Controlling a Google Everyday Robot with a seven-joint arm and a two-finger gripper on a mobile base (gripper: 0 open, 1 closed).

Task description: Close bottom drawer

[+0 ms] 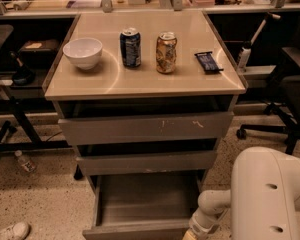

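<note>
The robot's gripper is at the front corner of the bottom drawer (186,227), so the robot should push the drawer farther in from there before it moves along the drawer's front toward its middle (158,230).
The bottom drawer (145,199) is the lowest of the cabinet's three grey-brown drawers. It stands pulled far out, its empty inside showing, its front edge at the bottom of the view. Above it are the plain middle drawer (146,163) and the top drawer (145,128) with white scratch marks. My white arm (270,194) fills the lower right. Its wrist reaches down to the drawer's front right corner. The gripper (190,235) is cut off by the bottom edge of the view.
On the cabinet top (200,81) stand a white bowl (83,52), a blue can (130,46), a gold can (166,52) and a dark snack bar (208,62). A black office chair (285,79) stands right. Table legs (20,124), a bottle (24,161) and a shoe (10,231) are on the left.
</note>
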